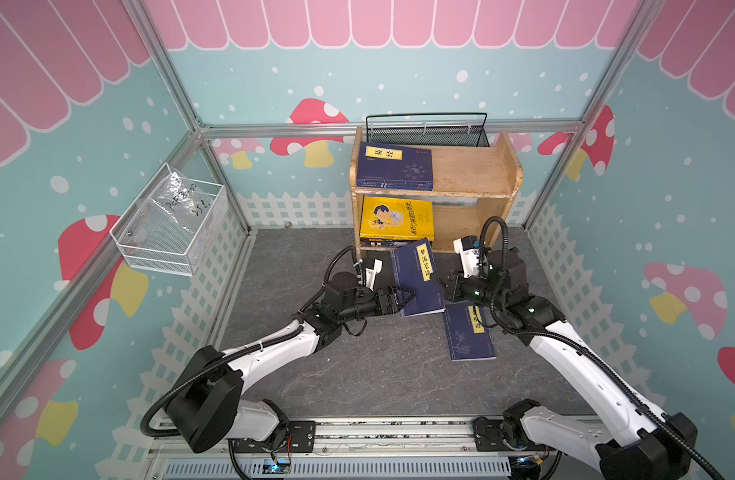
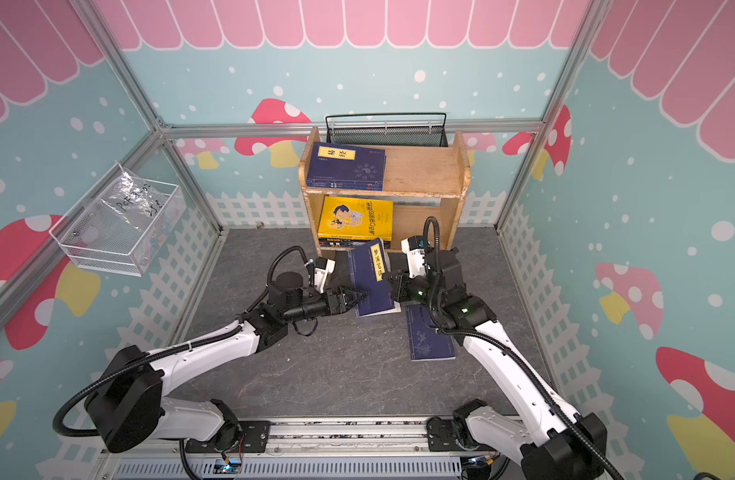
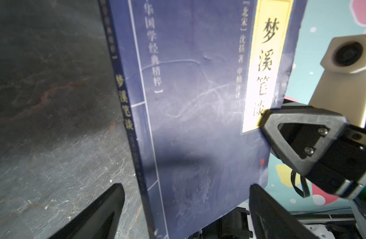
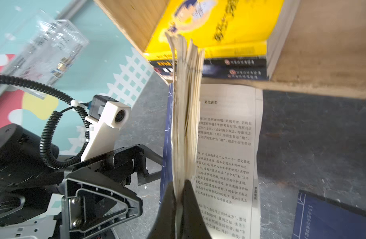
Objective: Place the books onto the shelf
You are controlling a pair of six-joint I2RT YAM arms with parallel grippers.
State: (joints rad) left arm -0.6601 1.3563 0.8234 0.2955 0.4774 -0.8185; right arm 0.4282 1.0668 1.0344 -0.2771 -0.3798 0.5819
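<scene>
Creases (image 3: 187, 63) run across the cover, so the tilted navy book (image 1: 417, 280) will bend and gape at its loose end when I carry it up.
A navy book (image 1: 417, 278) (image 2: 370, 278) with a yellow title label stands tilted on the floor in front of the shelf (image 1: 474, 166) (image 2: 424, 170). My right gripper (image 4: 179, 184) (image 1: 444, 284) is shut on a bunch of its pages (image 4: 186, 113), and one page (image 4: 227, 144) hangs loose. My left gripper (image 3: 186, 187) (image 1: 407, 297) is open wide, facing the cover (image 3: 198, 103) with a finger on either side of it. Another navy book (image 1: 469, 336) (image 4: 333, 217) lies flat beside the right arm. On the shelf, a navy book (image 1: 393, 164) lies on the top tier. A yellow book (image 1: 397, 218) (image 4: 219, 31) tops a stack on the lower tier.
A black mesh basket (image 1: 426, 129) stands behind the shelf. A white wire basket (image 1: 170, 224) holding a plastic bag hangs on the left wall. The right half of both shelf tiers is bare wood. Dark stone-patterned floor (image 1: 357, 374) spreads in front of the arms.
</scene>
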